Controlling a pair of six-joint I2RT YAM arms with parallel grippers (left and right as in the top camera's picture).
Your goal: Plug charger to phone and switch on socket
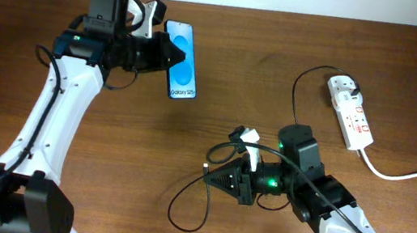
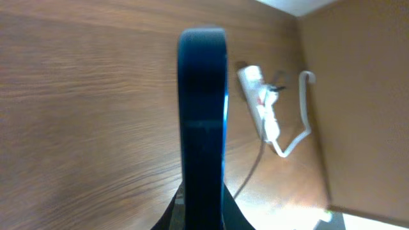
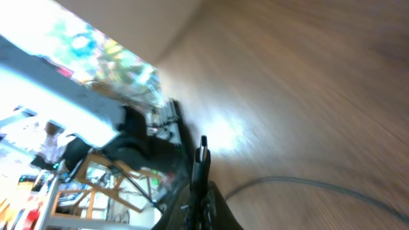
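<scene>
The phone is at a slant with its bottom edge [image 1: 183, 96] out of line with the charger plug, so the robot's left gripper should turn the phone straight and move it toward the plug [image 1: 206, 167].
The phone [image 1: 183, 61] with its lit blue screen is held off the table by my left gripper [image 1: 170, 54], which is shut on its left edge. In the left wrist view the phone [image 2: 203, 121] shows edge-on, rising from between the fingers. My right gripper [image 1: 211, 177] is shut on the charger plug [image 3: 202, 161], its metal tip pointing to the back. The thin black cable [image 1: 188, 199] loops on the table and runs up to the adapter [image 1: 353, 90] in the white socket strip [image 1: 351, 112]. The strip also shows in the left wrist view [image 2: 261, 102].
The thick white cord [image 1: 409, 172] runs from the strip off the right edge. The left arm [image 1: 54, 111] spans the left side of the table. The right arm [image 1: 341, 221] lies at the lower right. Bare wood lies between the phone and the plug.
</scene>
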